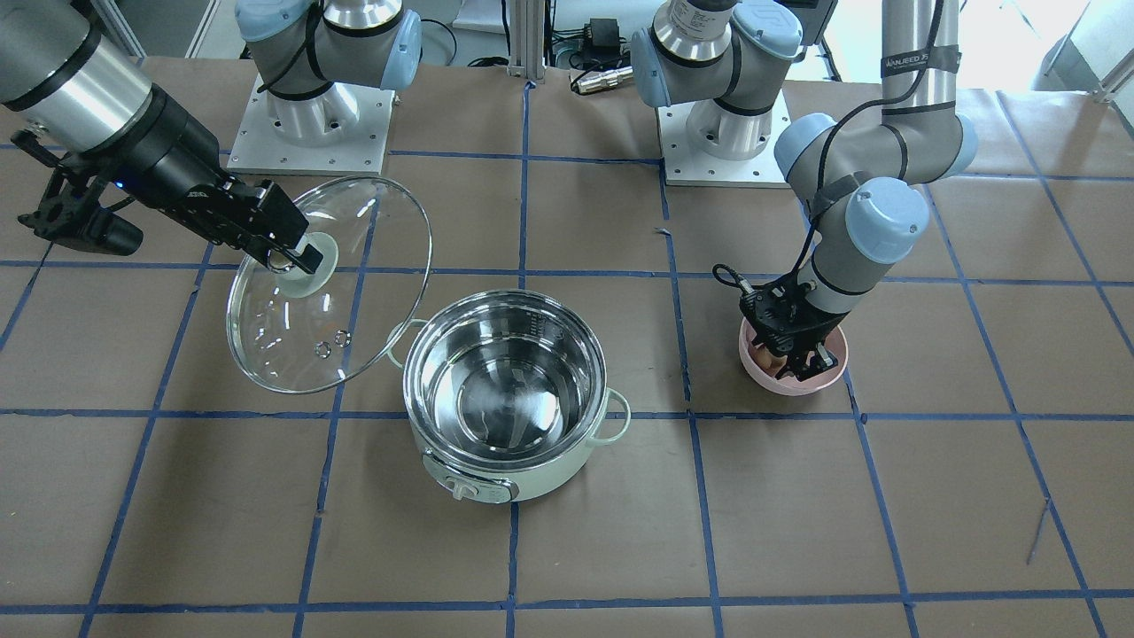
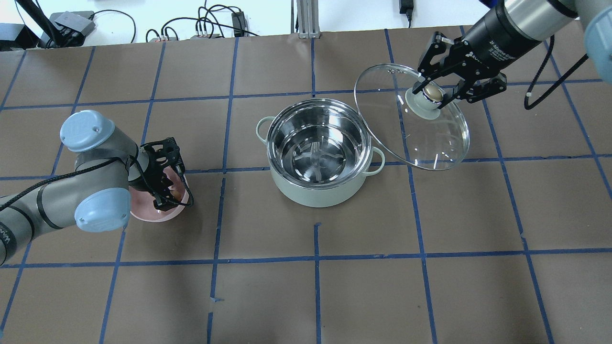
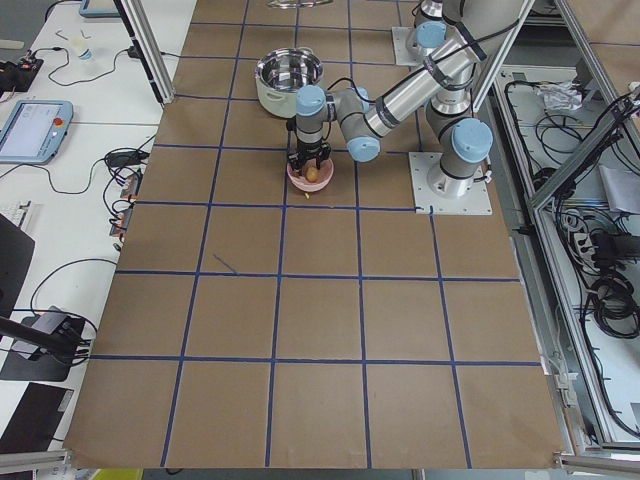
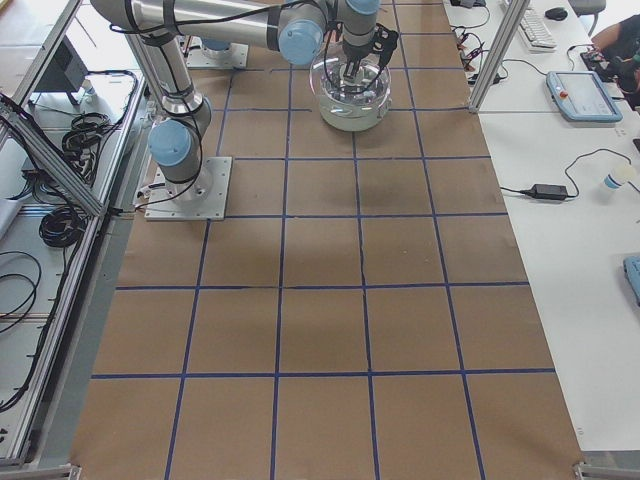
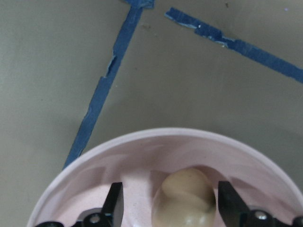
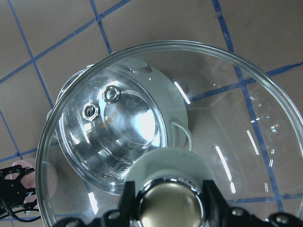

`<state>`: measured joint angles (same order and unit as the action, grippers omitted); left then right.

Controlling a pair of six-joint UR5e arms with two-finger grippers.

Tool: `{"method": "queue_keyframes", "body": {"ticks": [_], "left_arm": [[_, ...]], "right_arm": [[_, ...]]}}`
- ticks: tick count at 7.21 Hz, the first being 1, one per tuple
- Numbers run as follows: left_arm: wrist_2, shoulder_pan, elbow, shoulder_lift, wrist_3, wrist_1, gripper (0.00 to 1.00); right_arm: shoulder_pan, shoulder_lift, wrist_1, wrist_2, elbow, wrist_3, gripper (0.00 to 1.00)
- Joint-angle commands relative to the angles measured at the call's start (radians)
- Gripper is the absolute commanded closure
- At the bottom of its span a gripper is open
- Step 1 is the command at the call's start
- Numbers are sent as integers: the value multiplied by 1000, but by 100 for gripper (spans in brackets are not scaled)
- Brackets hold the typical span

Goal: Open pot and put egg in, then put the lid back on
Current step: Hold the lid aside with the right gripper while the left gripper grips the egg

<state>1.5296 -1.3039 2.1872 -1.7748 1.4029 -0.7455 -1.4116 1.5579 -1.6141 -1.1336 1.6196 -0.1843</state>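
The pink bowl's bottom (image 5: 138, 197) can be seen next to the egg (image 5: 184, 201), so the egg will come free when the robot lifts it, and the bowl will stay in place, empty.
The mint-green pot (image 1: 567, 470) stands open at the table's middle, its steel inside empty; it also shows in the overhead view (image 2: 315, 193). My right gripper (image 2: 432, 93) is shut on the knob of the glass lid (image 2: 430, 143) (image 1: 354, 292) and holds the lid tilted in the air beside the pot. The egg (image 5: 184, 201) lies in a pink bowl (image 5: 142, 142). My left gripper (image 5: 173, 205) is lowered into the bowl, open, with one finger on each side of the egg. The left finger stands clear of the egg.
The pink bowl (image 2: 153, 215) sits on the brown, blue-taped table on my left of the pot. The arm bases (image 1: 310, 124) stand at the table's robot edge. Cables lie beyond the far edge (image 2: 205, 28).
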Motion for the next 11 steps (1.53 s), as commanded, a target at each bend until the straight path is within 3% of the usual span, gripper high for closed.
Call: {"method": "queue_keyframes", "body": {"ticks": [1, 2, 4, 8, 11], "left_arm": [[0, 0, -1, 0, -1, 1, 56], [0, 2, -1, 2, -10, 2, 69], [7, 2, -1, 6, -22, 2, 82], [11, 3, -6, 12, -28, -3, 86], [17, 6, -35, 43, -35, -86, 87]], "right_arm": [[-1, 1, -1, 0, 0, 0, 49], [-1, 1, -1, 2, 0, 0, 49], [-1, 1, -1, 3, 0, 0, 49], [-1, 1, -1, 3, 0, 0, 49], [-3, 1, -1, 5, 0, 2, 49]]}}
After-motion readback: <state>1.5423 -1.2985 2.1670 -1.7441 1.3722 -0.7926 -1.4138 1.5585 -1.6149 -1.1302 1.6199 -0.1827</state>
